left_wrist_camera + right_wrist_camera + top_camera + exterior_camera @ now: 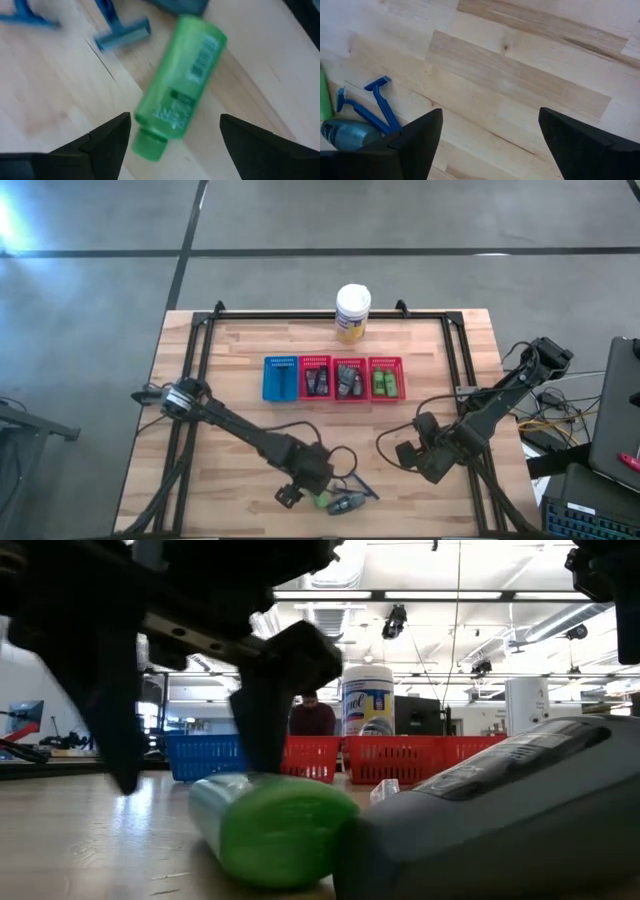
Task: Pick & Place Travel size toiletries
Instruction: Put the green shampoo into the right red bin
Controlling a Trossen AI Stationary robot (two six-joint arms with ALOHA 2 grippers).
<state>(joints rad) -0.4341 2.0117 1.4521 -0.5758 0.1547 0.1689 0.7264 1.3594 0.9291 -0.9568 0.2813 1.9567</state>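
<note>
Next, I grip the mini bottle's cap end [150, 144] with my left gripper and pass its base over, as the red basket with green bottles [386, 379] is on my right gripper's side.
A bright green mini bottle [182, 80] lies on its side near the table's near edge [318, 501]. Beside it lie a dark grey tube [348, 503] and two blue razors [122, 35]. My left gripper [175, 142] is open and hangs low over the bottle, with one finger on either side of its cap end [147, 147] and a gap showing at each. In the low view the fingers [262, 710] stand just behind the bottle [270, 825]. My right gripper [408, 455] is open above bare wood to the right [490, 135].
Across the table's middle stand a blue basket [280, 378] and three red baskets [349, 378] holding dark tubes and green bottles. A white-lidded yellow canister [352, 312] stands behind them at the far edge. A black frame rail [330, 315] borders the table.
</note>
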